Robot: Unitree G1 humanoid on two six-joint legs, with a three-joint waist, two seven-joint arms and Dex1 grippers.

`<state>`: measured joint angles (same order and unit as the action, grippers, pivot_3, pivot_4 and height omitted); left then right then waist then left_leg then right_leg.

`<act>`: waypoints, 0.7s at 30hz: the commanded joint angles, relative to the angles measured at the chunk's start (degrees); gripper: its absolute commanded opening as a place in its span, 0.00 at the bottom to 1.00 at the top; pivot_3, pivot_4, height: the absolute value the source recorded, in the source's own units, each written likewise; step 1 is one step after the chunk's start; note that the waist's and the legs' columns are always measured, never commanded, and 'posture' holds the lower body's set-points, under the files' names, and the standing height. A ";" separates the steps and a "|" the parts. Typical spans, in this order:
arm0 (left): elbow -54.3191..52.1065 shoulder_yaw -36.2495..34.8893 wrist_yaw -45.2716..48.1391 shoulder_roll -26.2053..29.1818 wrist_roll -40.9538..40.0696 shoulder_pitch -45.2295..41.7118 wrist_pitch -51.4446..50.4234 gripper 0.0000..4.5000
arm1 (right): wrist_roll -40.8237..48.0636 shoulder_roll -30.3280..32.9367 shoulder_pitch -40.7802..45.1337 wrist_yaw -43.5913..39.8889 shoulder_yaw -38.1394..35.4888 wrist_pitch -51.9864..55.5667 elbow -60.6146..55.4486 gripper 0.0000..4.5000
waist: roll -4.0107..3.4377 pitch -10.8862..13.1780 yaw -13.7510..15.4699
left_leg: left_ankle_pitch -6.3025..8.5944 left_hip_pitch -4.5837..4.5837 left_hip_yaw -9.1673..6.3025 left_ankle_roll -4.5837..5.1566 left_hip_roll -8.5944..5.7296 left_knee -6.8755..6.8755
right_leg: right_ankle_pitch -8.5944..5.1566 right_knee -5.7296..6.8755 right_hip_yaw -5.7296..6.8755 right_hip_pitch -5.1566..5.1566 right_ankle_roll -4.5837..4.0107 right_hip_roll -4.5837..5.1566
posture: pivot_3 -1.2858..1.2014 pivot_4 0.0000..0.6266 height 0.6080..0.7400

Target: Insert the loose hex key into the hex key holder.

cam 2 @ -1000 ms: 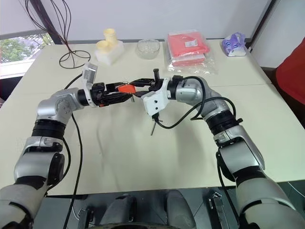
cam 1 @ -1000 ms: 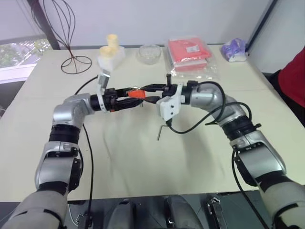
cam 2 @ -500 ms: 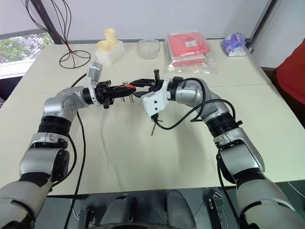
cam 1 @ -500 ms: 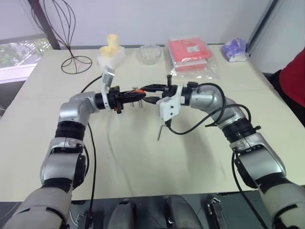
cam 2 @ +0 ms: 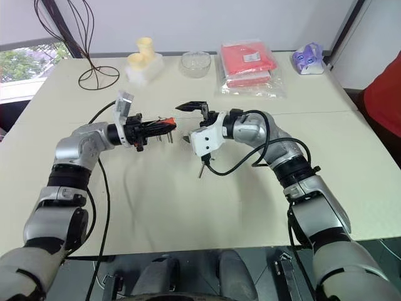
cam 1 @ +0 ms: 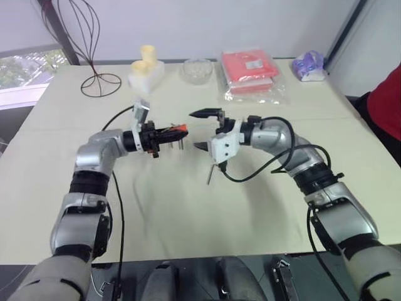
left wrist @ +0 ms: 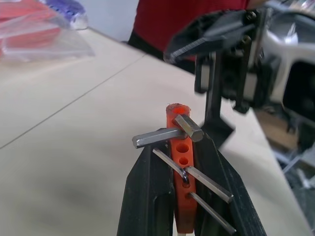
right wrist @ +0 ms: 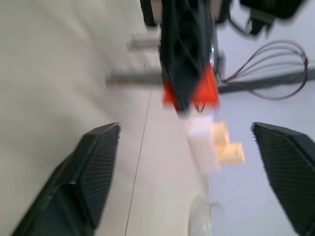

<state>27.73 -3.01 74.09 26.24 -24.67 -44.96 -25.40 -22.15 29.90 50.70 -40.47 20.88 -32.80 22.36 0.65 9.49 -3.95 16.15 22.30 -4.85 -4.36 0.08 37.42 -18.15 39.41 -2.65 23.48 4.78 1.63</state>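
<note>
My gripper will push the loose hex key (cam 1: 210,174) in, and the key will slide through and stay standing, because short keys (cam 1: 181,144) stick out below the hex key holder.
My left gripper (cam 1: 173,132) is shut on the hex key holder (cam 1: 182,128), a small red-orange block, and holds it above the table. In the left wrist view the holder (left wrist: 182,169) sits between the two black fingers (left wrist: 147,187) with several short silver-grey keys sticking out sideways. My right gripper (cam 1: 202,130) stands open just right of the holder, one jaw above and one below, touching nothing. The loose hex key (cam 1: 210,175), a thin grey L-shaped rod, lies on the table below the right wrist.
Along the table's (cam 1: 188,219) far edge stand a wire stand (cam 1: 94,83), a white block with yellow cylinders (cam 1: 146,66), a glass bowl (cam 1: 196,69), a red packet in plastic (cam 1: 250,69) and a purple item (cam 1: 307,64). A person in red (cam 1: 385,94) is at right.
My left gripper shut on the holder. Then my right gripper opened, let the holder go and drew slightly back to the right. Both hands sank a little.
</note>
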 commanded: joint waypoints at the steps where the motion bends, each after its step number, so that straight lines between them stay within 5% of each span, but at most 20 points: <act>1: -10.30 0.07 -4.35 1.00 2.49 4.60 5.68 0.00 | 10.41 2.21 -6.74 -5.87 -6.54 16.17 -11.58 0.99 | 0.00 0.00 0.42 | 0.00 0.01 -0.04 0.00 0.01 0.00 | 0.00 -0.02 0.00 -0.03 0.00 0.04 | 0.52 0.24 1.00; 6: -23.95 0.57 -8.36 2.33 3.14 14.45 6.85 0.00 | 35.59 2.68 -15.92 -11.52 -15.87 72.99 -37.65 0.99 | -0.02 0.00 1.05 | 0.02 0.09 -0.01 0.03 0.27 0.04 | 0.00 -0.10 -0.11 -0.03 0.00 0.09 | 0.52 0.24 1.00; 11: -29.97 0.53 -12.27 2.04 1.83 18.86 4.82 0.00 | 48.70 -2.54 -14.08 -5.75 -23.55 110.24 -46.64 0.99 | -0.03 -0.01 1.58 | 0.14 -0.03 -0.07 0.25 0.38 0.04 | 0.02 -0.01 -0.11 -0.10 -0.04 -0.05 | 0.52 0.24 1.00; 15: -30.55 0.93 -15.12 0.85 1.82 19.87 5.15 0.00 | 51.07 -5.84 -15.28 -1.77 -23.00 119.66 -48.61 0.99 | -0.03 -0.01 1.65 | 0.15 -0.03 -0.04 0.27 0.29 0.02 | 0.01 -0.03 -0.10 -0.12 -0.03 -0.06 | 0.52 0.24 1.00; 21: -30.18 1.77 -17.69 -0.34 2.52 20.24 6.18 0.00 | 49.56 -7.34 -16.74 3.33 -18.88 116.06 -43.41 0.99 | -0.02 -0.01 1.65 | 0.15 0.03 -0.02 0.28 0.06 0.01 | 0.01 -0.10 -0.03 -0.08 -0.02 -0.04 | 0.52 0.24 1.00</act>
<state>-0.95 -1.18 56.99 25.89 -21.90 -24.84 -20.65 28.13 23.20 33.60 -38.66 1.84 85.70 -21.93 0.63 9.48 -2.30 16.31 22.33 -4.88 -4.08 0.12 37.43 -18.14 39.31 -2.67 23.39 4.76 1.58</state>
